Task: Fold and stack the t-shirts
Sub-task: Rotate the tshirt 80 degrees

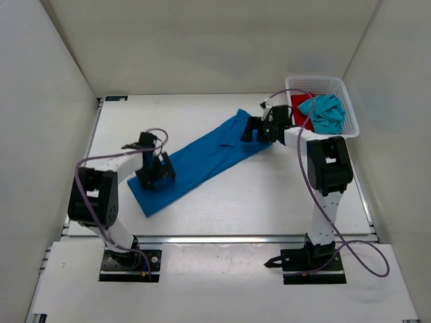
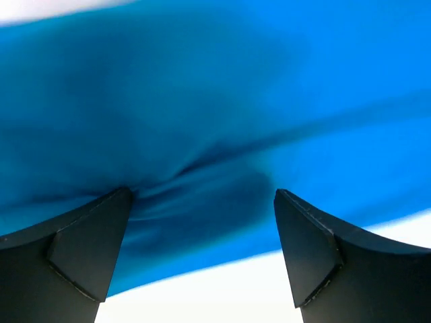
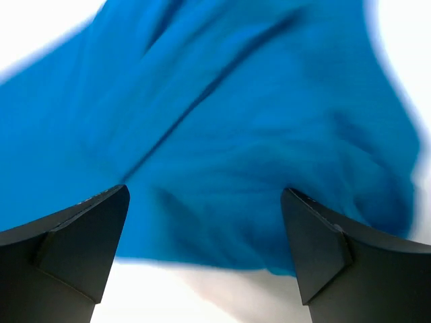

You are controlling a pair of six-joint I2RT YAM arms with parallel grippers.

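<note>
The royal blue t-shirt's long band (image 1: 202, 159) lies at a slant across the white table. My grippers should turn it straight front to back before they fold up its near end (image 1: 152, 203).
A royal blue t-shirt (image 1: 202, 158) lies as a long diagonal band on the white table, from lower left to upper right. My left gripper (image 1: 156, 176) stands open over its lower left end; in the left wrist view blue cloth (image 2: 202, 134) fills the frame beyond the open fingers (image 2: 87, 249). My right gripper (image 1: 250, 130) stands open at the upper right end, where the shirt's edge (image 3: 256, 168) lies just ahead of its fingertips (image 3: 316, 249). Nothing sits between either pair of jaws. A teal t-shirt (image 1: 326, 112) and a red t-shirt (image 1: 301, 108) lie bunched in the basket.
A white mesh basket (image 1: 350, 114) stands at the back right corner, next to the right arm's wrist. White walls enclose the table on three sides. Both arm bases sit on the near rail (image 1: 222, 239).
</note>
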